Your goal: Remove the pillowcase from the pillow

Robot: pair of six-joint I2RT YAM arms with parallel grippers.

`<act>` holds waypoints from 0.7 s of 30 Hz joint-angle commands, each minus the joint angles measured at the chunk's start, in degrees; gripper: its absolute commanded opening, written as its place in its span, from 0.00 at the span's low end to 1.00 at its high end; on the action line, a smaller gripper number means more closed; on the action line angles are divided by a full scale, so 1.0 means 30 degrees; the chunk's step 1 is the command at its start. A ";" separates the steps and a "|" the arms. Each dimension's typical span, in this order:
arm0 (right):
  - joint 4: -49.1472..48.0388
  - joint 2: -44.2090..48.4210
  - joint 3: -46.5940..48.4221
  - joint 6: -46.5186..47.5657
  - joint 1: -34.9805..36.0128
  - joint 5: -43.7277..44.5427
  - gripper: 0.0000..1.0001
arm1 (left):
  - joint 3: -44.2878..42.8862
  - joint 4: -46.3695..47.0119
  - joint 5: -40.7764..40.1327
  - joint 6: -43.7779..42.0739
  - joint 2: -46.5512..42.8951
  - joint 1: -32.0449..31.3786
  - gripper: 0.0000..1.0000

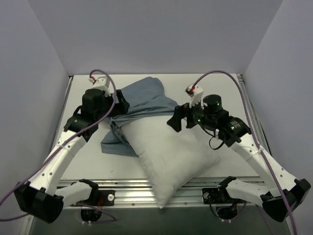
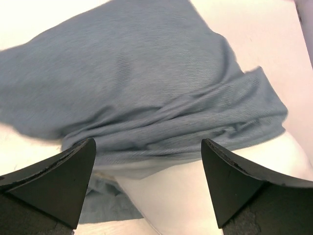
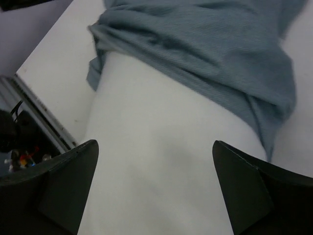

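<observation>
The pillowcase's bunched edge is still wrapped around the pillow's far end (image 1: pixel 152 110), so next my left gripper pulls that edge (image 1: pixel 121 120) away while my right gripper keeps the pillow still.
The white pillow (image 1: pixel 171 154) lies at an angle in the table's middle, one corner over the near edge. The blue pillowcase (image 1: pixel 142 100) is bunched over its far end and spills to the left. My left gripper (image 1: pixel 120 108) is open and empty just above the pillowcase's bunched edge; its wrist view shows blue cloth (image 2: pixel 142 88) over white pillow (image 2: pixel 195 196). My right gripper (image 1: pixel 177 120) is open and empty above the pillow's bare upper part; its wrist view shows the pillow (image 3: pixel 161 161) between the fingers and the pillowcase (image 3: pixel 205 54) beyond.
The white table (image 1: pixel 88 161) is walled by grey panels on three sides. A metal rail (image 1: pixel 127 188) runs along the near edge by the arm bases. A purple cable (image 1: pixel 225 76) loops above the right arm.
</observation>
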State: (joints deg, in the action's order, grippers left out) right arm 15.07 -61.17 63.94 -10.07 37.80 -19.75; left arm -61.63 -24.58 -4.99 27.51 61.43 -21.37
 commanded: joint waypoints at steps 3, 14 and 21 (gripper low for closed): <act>-0.1153 -0.1114 -0.1005 -0.2381 -0.4274 -0.0621 0.98 | -0.5516 -0.1852 0.2256 -0.5412 0.4888 -0.2716 0.96; -0.4847 -0.3340 -0.4496 -0.4555 -0.5247 -0.3697 0.99 | -1.3057 -0.3262 0.0847 -0.9720 1.3940 -0.6267 1.00; -0.6341 -0.4688 -0.5172 -0.4116 -0.4107 -0.4901 0.58 | -1.3735 -0.3468 -0.0530 -0.9756 1.6231 -0.6005 0.46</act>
State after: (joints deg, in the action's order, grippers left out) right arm -1.21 -73.82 49.21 -22.72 22.98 -29.91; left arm -100.25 -33.61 -3.66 -0.45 108.53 -40.27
